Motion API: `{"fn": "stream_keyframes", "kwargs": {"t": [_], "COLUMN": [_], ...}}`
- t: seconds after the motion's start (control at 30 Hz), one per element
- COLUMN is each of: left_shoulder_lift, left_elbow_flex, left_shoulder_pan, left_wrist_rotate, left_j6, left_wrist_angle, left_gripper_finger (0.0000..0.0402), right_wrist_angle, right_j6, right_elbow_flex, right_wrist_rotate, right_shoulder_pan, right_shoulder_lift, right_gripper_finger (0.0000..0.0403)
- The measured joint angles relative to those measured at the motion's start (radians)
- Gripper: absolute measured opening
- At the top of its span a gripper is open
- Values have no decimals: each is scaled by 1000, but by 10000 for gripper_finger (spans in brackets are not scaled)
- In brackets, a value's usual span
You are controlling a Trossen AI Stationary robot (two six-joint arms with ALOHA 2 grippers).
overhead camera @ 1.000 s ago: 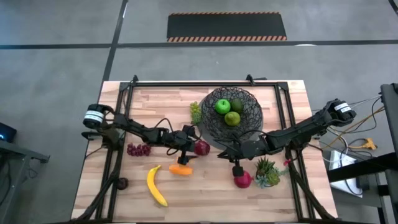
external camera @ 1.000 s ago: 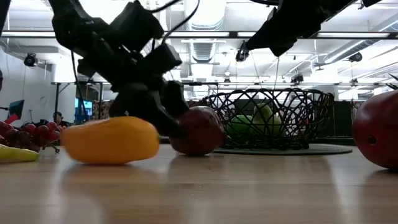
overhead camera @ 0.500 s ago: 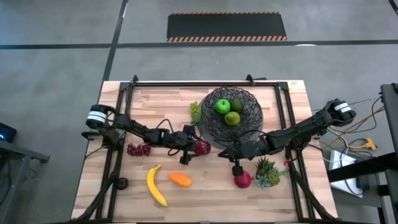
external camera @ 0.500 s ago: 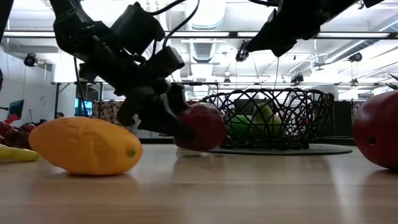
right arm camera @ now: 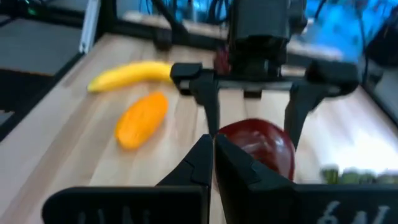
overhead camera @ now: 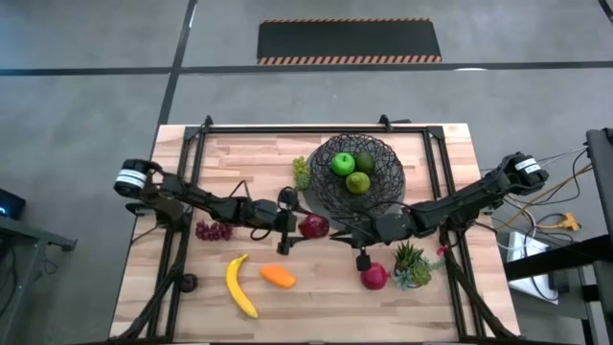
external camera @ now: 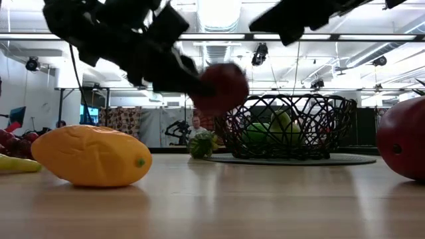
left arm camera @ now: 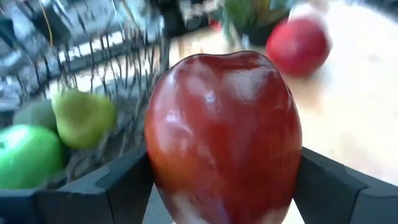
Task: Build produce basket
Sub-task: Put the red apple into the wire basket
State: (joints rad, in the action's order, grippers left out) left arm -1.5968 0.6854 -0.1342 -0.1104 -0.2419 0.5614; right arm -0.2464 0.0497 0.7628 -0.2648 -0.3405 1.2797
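Observation:
My right gripper's shut fingertips point(right arm camera: 214, 138) are slanting down toward the red apple in my left gripper. Next, I raise the apple point(overhead camera: 313, 226) and meet it with open, level fingers.
The wire basket point(overhead camera: 356, 178) stands at the table's far middle with a green apple point(overhead camera: 342, 163), a pear and an avocado inside. My left gripper point(overhead camera: 301, 226) hovers just left of the basket's near rim, shut on a red apple point(overhead camera: 314, 227). My right gripper point(overhead camera: 362, 257) is shut and hangs near the basket's near edge, above a second red apple point(overhead camera: 374, 277) that lies on the table. The orange piece point(overhead camera: 278, 276), banana point(overhead camera: 239, 285) and purple grapes point(overhead camera: 213, 230) lie on the table's left half. Green grapes point(overhead camera: 302, 172) rest beside the basket. My left gripper pinches the red apple by its two opposite sides point(left arm camera: 158, 155) between the two fingers point(left arm camera: 118, 186). The fingers come in roughly level from the table's left. The apple point(external camera: 224, 87) is lifted clear of the table, about level with the basket's rim point(external camera: 285, 99).
A small spiky potted plant point(overhead camera: 412, 264) stands right of the second red apple. A dark frame of rails point(overhead camera: 192, 182) runs along the table's left, far and right sides. A small dark object point(overhead camera: 190, 282) sits near the left near corner.
My left gripper has risen with the red apple, which was on the table a second ago and now hangs clear at basket-rim height. The orange piece has shifted toward the table's near edge and come to rest.

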Motion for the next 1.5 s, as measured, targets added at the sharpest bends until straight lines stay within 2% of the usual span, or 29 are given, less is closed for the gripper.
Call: {"fn": "stream_keyframes", "kwargs": {"t": [0.17, 0.33, 0.5, 0.6, 0.73, 0.9, 1.03, 1.2, 1.5], "left_shoulder_lift": [42, 47, 32, 29, 29, 29, 29, 29, 29], "left_elbow_flex": [-75, -132, -137, -138, -138, -137, -137, -137, -137], "left_shoulder_pan": [-45, -72, -77, -77, -77, -77, -77, -77, -77], "left_wrist_rotate": [-38, -51, -52, -52, -52, -36, -27, -17, -5], "left_j6": [1, -8, -19, -28, -51, -54, -54, -55, -54], "left_wrist_angle": [154, 381, 437, 440, 466, 485, 503, 511, 544], "left_gripper_finger": [294, 294, 294, 294, 294, 294, 294, 294, 298], "right_wrist_angle": [-213, -473, -603, -604, -614, -737, -830, -868, -869], "right_j6": [105, 136, 108, 98, 73, 102, 135, 153, 153], "right_elbow_flex": [-60, -146, -183, -179, -166, -152, -141, -127, -128], "right_wrist_rotate": [0, 1, 2, 3, 2, 2, 2, 2, 10], "right_shoulder_pan": [0, 18, 27, 27, 34, 47, 54, 58, 58], "right_shoulder_lift": [0, 1, 1, 1, 16, 106, 179, 206, 208], "right_gripper_finger": [8, 8, 17, 40, 90, 149, 169, 155, 89]}}
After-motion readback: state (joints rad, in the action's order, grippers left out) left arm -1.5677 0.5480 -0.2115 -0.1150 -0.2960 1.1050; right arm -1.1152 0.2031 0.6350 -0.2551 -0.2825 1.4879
